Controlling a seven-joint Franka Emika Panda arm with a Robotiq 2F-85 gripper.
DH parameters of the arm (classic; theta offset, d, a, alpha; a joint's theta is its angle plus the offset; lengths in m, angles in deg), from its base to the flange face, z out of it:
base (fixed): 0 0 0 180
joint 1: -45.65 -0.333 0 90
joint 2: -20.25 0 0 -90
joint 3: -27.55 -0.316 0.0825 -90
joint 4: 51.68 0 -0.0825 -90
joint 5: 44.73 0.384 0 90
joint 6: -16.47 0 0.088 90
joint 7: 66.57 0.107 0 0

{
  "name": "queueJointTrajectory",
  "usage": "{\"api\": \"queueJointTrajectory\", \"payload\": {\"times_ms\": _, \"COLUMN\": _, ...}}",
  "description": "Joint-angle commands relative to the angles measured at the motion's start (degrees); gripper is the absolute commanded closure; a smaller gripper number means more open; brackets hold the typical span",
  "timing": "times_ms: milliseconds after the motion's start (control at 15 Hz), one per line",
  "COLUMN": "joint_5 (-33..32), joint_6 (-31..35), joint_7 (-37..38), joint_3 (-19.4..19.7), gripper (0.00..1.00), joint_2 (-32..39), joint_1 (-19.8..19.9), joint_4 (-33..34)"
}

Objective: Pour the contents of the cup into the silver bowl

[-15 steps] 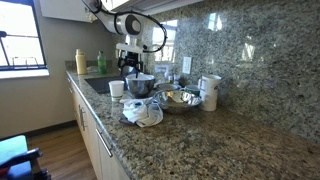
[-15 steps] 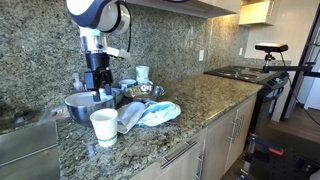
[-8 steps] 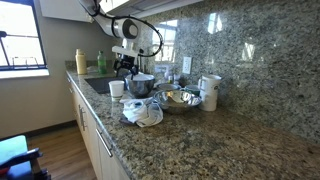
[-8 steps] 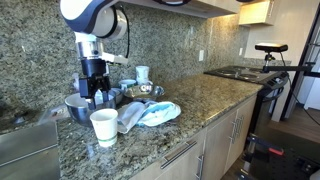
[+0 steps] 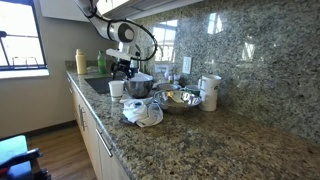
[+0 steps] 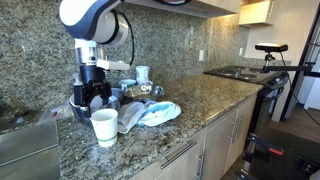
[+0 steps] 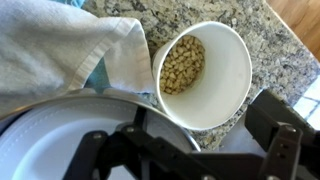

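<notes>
My gripper's finger hangs over the steel pot's rim point(image 7: 163, 118) next to the cup, so next I move back, turn, and grip the cup's rim point(image 7: 157, 70) by the cloth.
The small white cup point(image 5: 117, 88) stands near the counter's front edge and also shows in an exterior view point(image 6: 104, 126). In the wrist view the cup point(image 7: 205, 72) is upright with pale yellow kernels in its bottom. My gripper point(image 5: 122, 68) is open and empty. It hangs a little above the cup and the deep steel pot, as an exterior view point(image 6: 88, 94) also shows. In the wrist view the gripper point(image 7: 185, 148) has its jaws spread, and the cup lies just beyond them. The wide silver bowl point(image 5: 180, 98) sits further along the counter, past the pot.
A deep steel pot point(image 5: 140, 85) stands right beside the cup; its rim point(image 7: 70, 105) fills the wrist view's lower left. A crumpled white and blue cloth point(image 5: 143, 112) lies by the pot and touches the cup. A tall white stacked container point(image 5: 209, 92) stands by the granite backsplash.
My gripper has moved sideways from above the pot towards the cup and has come down a little. The cup, the pot and the bowl have not moved.
</notes>
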Motion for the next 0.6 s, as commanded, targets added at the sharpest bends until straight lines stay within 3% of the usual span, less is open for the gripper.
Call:
{"api": "queueJointTrajectory", "payload": {"times_ms": 0, "joint_5": -0.41, "joint_6": 9.97, "joint_7": 4.43, "joint_3": 1.26, "gripper": 0.00, "joint_2": -4.82, "joint_1": -1.06, "joint_4": -7.45}}
{"api": "queueJointTrajectory", "payload": {"times_ms": 333, "joint_5": -4.41, "joint_6": 24.71, "joint_7": 10.63, "joint_3": 4.35, "gripper": 0.00, "joint_2": -6.31, "joint_1": -3.39, "joint_4": -10.66}}
{"api": "queueJointTrajectory", "payload": {"times_ms": 533, "joint_5": -6.71, "joint_6": 29.30, "joint_7": 14.03, "joint_3": 6.21, "gripper": 0.00, "joint_2": -6.66, "joint_1": -4.55, "joint_4": -11.55}}
